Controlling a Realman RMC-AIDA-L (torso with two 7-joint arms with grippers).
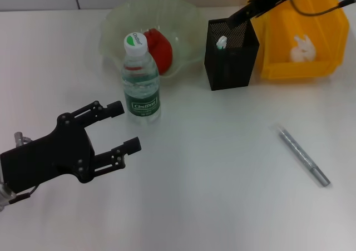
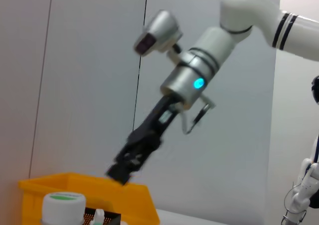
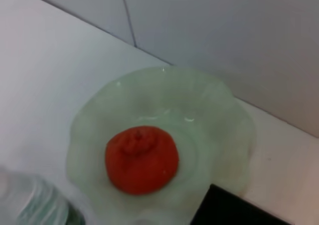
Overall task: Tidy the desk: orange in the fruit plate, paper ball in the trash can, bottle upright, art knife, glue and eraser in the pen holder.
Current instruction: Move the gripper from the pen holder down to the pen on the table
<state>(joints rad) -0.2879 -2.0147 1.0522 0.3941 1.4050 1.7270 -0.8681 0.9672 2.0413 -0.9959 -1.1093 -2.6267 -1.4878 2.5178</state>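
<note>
My gripper is going to lower the grey art knife (image 1: 304,157) in. The art knife is slim next to the pen holder's wide opening (image 1: 235,34), so it will then lean against the pen holder's rim.
The orange (image 1: 159,49) lies in the pale green fruit plate (image 1: 114,18); the right wrist view also shows the orange (image 3: 142,159) in the plate (image 3: 227,103). The water bottle (image 1: 141,83) stands upright in front of the plate. The black mesh pen holder (image 1: 231,59) holds a white and green glue stick (image 1: 222,42). The paper ball (image 1: 303,49) lies in the yellow trash can (image 1: 328,25). The grey art knife (image 1: 303,156) lies on the table at the right. No eraser shows. My left gripper (image 1: 125,127) is open and empty, near the bottle's base. My right gripper (image 1: 238,16) hovers over the pen holder's back edge.
The white table (image 1: 211,167) runs to a grey wall at the back. In the left wrist view my right arm (image 2: 199,70) reaches down over the trash can (image 2: 75,185), with the bottle cap (image 2: 62,205) in front of it.
</note>
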